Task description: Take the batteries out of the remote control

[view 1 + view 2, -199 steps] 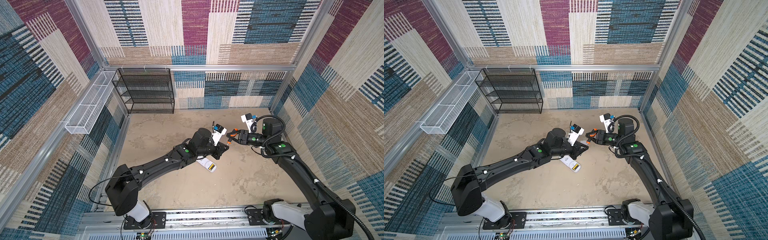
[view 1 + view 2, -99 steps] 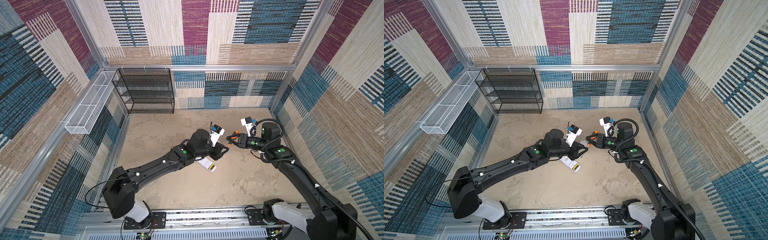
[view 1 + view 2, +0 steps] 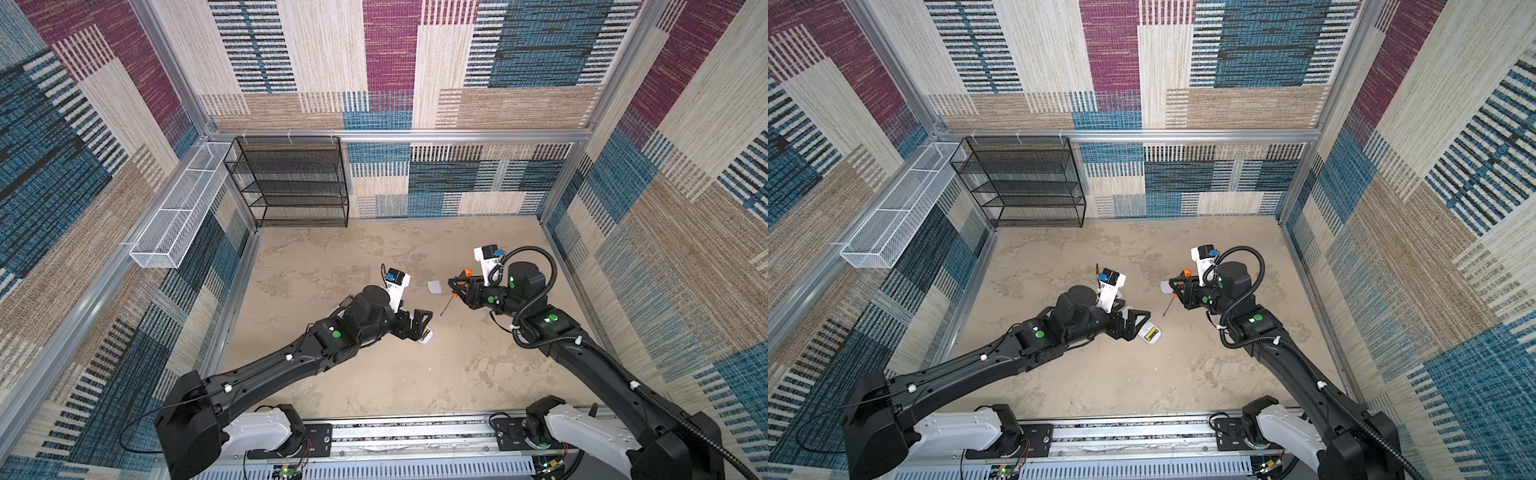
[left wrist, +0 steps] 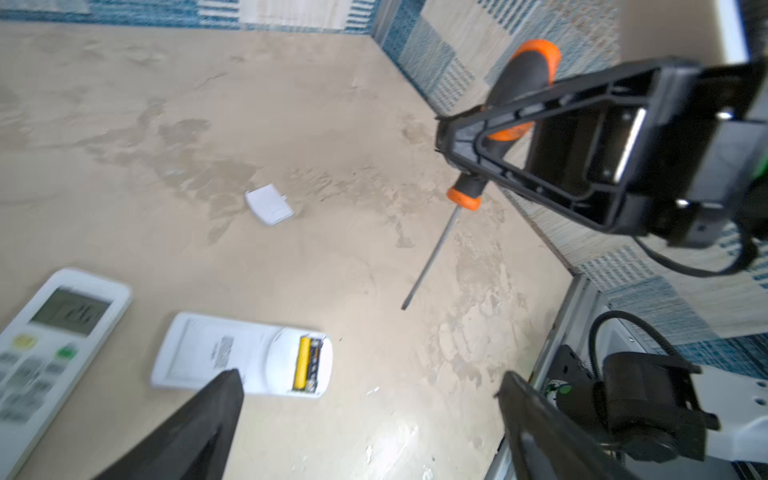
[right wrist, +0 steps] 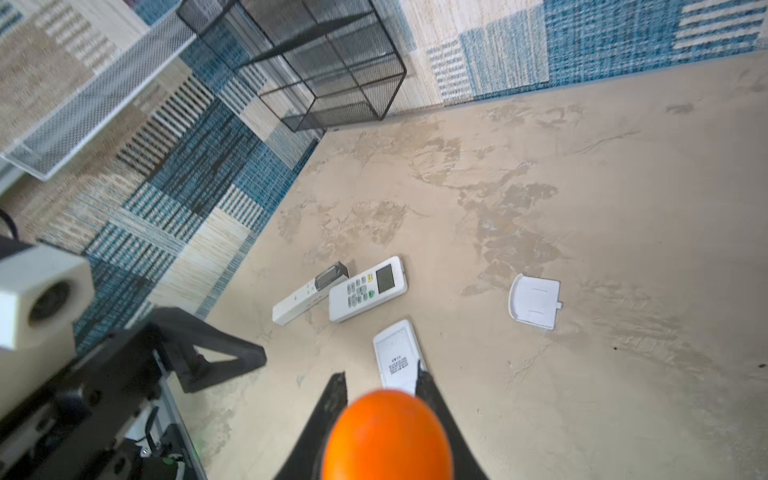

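The remote control lies loose (image 4: 232, 356) close to the screwdriver's tip, so the robot's left gripper should steady the remote control's long side (image 4: 268, 392) before the right gripper pries the batteries out.
The remote control (image 4: 216, 353) lies face down on the floor, white, its battery compartment uncovered. Two batteries lie in it side by side, one yellow (image 4: 303, 363) and one black (image 4: 316, 360). My left gripper (image 4: 368, 380) hovers open just above and beside that end of the remote (image 3: 1150, 334), with nothing between its fingers. My right gripper (image 5: 381, 372) is shut on the screwdriver (image 4: 519, 83) by its orange-and-black handle. The shaft (image 3: 446, 305) points down toward the floor, a short way off the remote. In the right wrist view the handle's orange end (image 5: 386, 432) hides the compartment.
The loose white battery cover (image 5: 534, 301) lies on the floor between the grippers. Two other white remotes lie beside the first: a face-up one (image 5: 368, 289) and a slim one (image 5: 307, 297). A black wire rack (image 3: 291, 183) and a white mesh basket (image 3: 178, 216) stand at the back left.
My left gripper has drawn back toward the near side and now sits over the remote. The right gripper has shifted slightly, still holding the screwdriver. The battery cover now shows between them.
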